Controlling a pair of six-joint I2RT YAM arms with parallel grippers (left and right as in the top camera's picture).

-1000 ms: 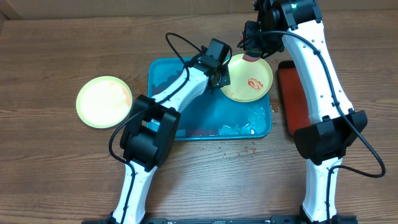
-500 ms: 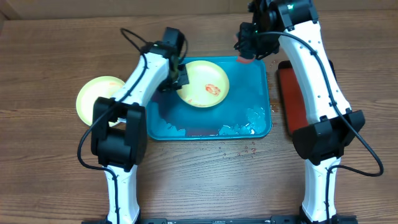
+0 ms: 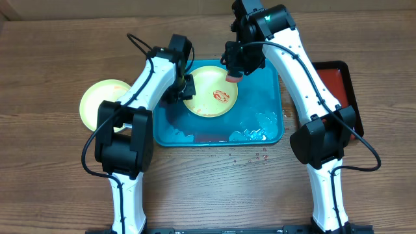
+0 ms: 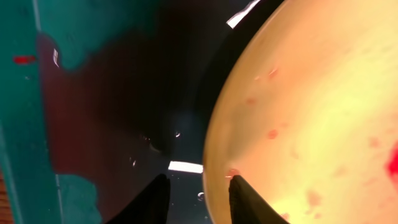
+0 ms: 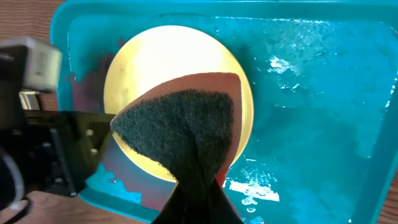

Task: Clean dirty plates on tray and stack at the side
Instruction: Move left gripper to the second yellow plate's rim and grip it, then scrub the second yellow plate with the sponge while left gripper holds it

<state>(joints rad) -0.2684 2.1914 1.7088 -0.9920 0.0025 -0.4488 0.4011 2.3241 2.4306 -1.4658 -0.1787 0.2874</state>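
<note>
The plate's rim (image 4: pixel 212 169) lies loose between my left gripper's open fingers, so next I close them firmly on it before my right gripper scrubs the red sauce smear (image 3: pixel 221 96).
A light yellow-green plate (image 3: pixel 210 92) with a red sauce smear (image 3: pixel 221 96) lies in the left half of the turquoise tray (image 3: pixel 266 97). My left gripper (image 3: pixel 186 88) stands open at the plate's left rim. In the left wrist view its jaws (image 4: pixel 199 190) straddle the rim (image 4: pixel 214 143), one finger over the plate's inside, the other over the tray floor. My right gripper (image 5: pixel 196 180) is shut on a sponge (image 5: pixel 180 124), dark scouring face up, which hangs over the plate (image 5: pixel 161 56). A second yellow-green plate (image 3: pixel 104 105) sits on the table left of the tray.
Water and foam (image 3: pixel 257 127) lie on the tray's floor at the front right. A red tray with a black rim (image 3: pixel 335 91) sits to the right of the turquoise one. Small red spatters (image 3: pixel 250 157) mark the wooden table in front of the tray.
The left arm carried the plate from the tray's right end to its left half, then its jaws opened. The right arm swung left with the sponge over the plate, uncovering the red tray.
</note>
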